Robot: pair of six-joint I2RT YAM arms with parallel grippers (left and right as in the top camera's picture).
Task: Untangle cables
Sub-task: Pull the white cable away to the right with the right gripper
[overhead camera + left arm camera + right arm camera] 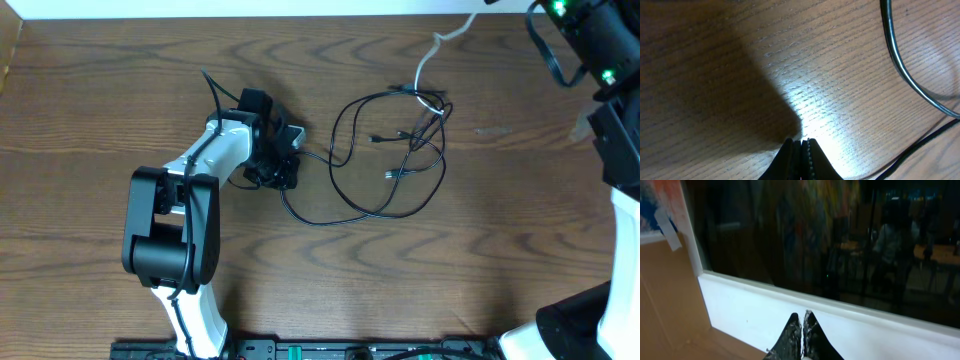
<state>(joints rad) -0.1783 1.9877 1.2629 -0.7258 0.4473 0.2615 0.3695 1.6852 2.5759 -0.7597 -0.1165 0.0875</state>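
Note:
The white cable's end hooks (430,103) around the black loops, so I need to pull it clear with my right gripper and put it down on the open wood (545,135) next to the loops.
Several thin black cables (390,150) lie in overlapping loops at the table's middle right, with small plug ends inside the loops. A white cable (428,62) runs from the tangle toward the far edge. One black strand trails left to my left gripper (283,176), which hangs low over the table. In the left wrist view the jaws (801,142) are shut with nothing seen between them, and two black strands (900,65) pass to their right. My right gripper (802,314) is shut on the white cable, raised at the far right and facing a window ledge.
The wooden table (100,100) fills the overhead view. The right arm's body (610,110) stands along the right edge. A white ledge (865,330) and a dark window show in the right wrist view.

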